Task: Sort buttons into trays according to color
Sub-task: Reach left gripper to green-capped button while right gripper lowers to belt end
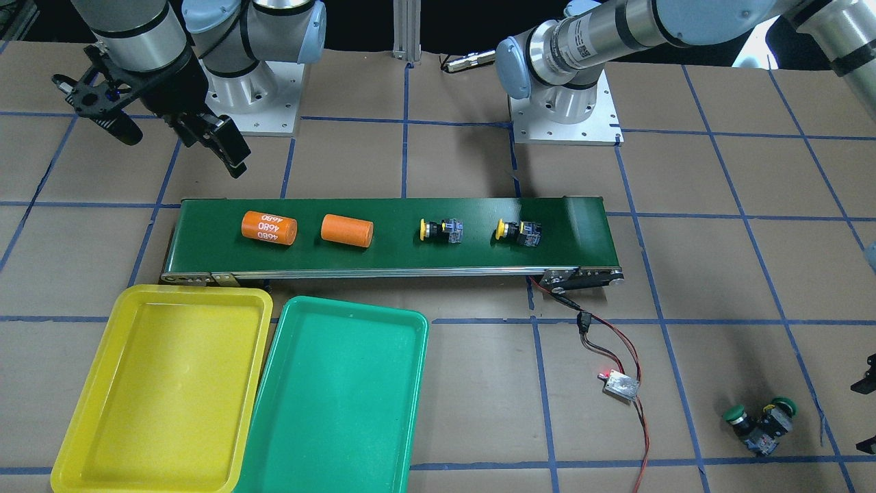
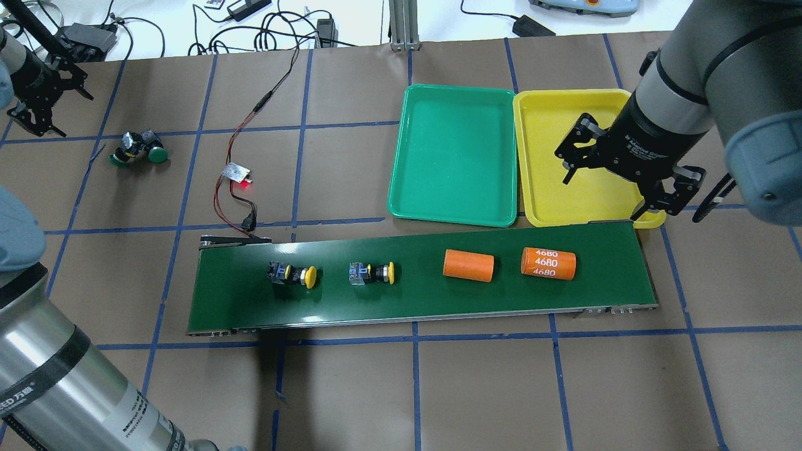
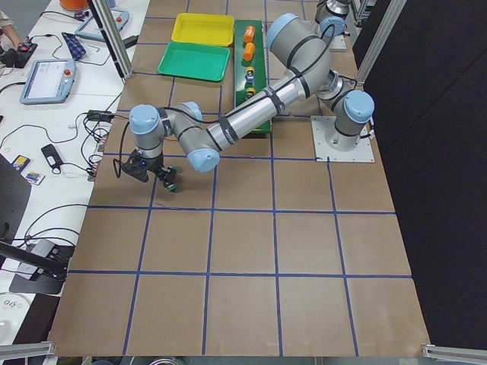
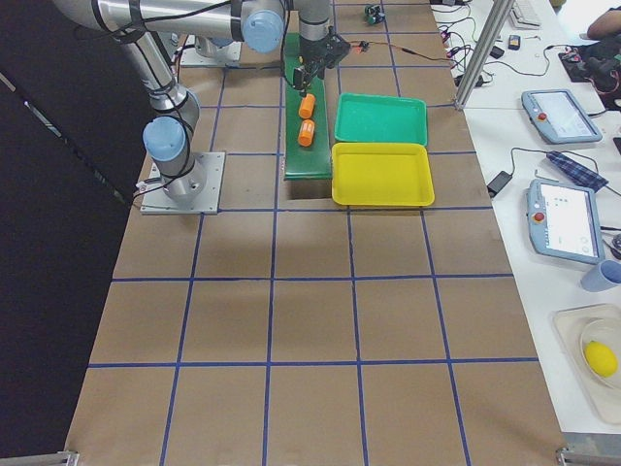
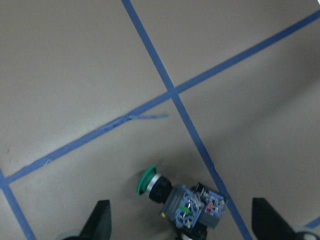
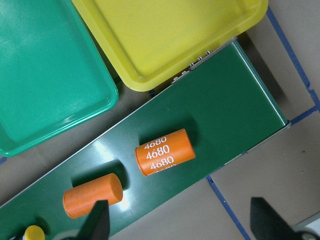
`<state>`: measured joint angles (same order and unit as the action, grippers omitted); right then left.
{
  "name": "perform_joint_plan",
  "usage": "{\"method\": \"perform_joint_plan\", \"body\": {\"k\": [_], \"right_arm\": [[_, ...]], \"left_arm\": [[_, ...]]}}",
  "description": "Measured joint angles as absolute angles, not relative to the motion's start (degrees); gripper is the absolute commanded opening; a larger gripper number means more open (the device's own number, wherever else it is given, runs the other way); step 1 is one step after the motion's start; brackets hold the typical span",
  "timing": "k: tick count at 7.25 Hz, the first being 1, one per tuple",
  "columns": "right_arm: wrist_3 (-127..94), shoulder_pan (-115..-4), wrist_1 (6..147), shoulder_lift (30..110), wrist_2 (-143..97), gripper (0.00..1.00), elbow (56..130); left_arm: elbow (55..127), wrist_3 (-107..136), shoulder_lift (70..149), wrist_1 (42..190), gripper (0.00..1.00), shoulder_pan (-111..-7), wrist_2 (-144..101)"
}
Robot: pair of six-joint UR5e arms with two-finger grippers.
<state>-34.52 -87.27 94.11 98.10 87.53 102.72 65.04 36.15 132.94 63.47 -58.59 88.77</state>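
The green-capped buttons merely touch (image 1: 761,428) and their caps point away from each other, so the one nearest the robot's left gripper (image 1: 779,418) will come loose by itself when the robot lifts it.
Two yellow-capped buttons (image 1: 440,231) (image 1: 518,232) lie on the green conveyor belt (image 1: 383,261); they also show in the overhead view (image 2: 371,273) (image 2: 292,275). Two green-capped buttons (image 2: 122,156) (image 2: 153,150) lie together on the table, off the belt. My left gripper (image 2: 39,116) hovers open just beside them; its wrist view shows one green button (image 5: 170,192) between the open fingers (image 5: 100,222). My right gripper (image 2: 601,197) is open and empty high above the far side of the belt. The teal green tray (image 2: 454,153) beside it is empty.
Two orange cylinders (image 2: 468,265) (image 2: 548,263) lie on the belt's end below my right gripper, also in its wrist view (image 6: 165,151) (image 6: 92,195). A small control board with a red light (image 2: 237,173) and red-black wires lies between the belt and the green buttons.
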Motion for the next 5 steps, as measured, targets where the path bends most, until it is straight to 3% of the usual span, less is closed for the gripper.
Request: {"method": "perform_joint_plan", "body": {"k": [5], "right_arm": [[-50.8, -87.3, 93.2, 99.0, 87.4, 1.00, 104.0]], "left_arm": [[65.3, 47.8, 136.8, 63.8, 1.00, -57.1, 82.5]]}}
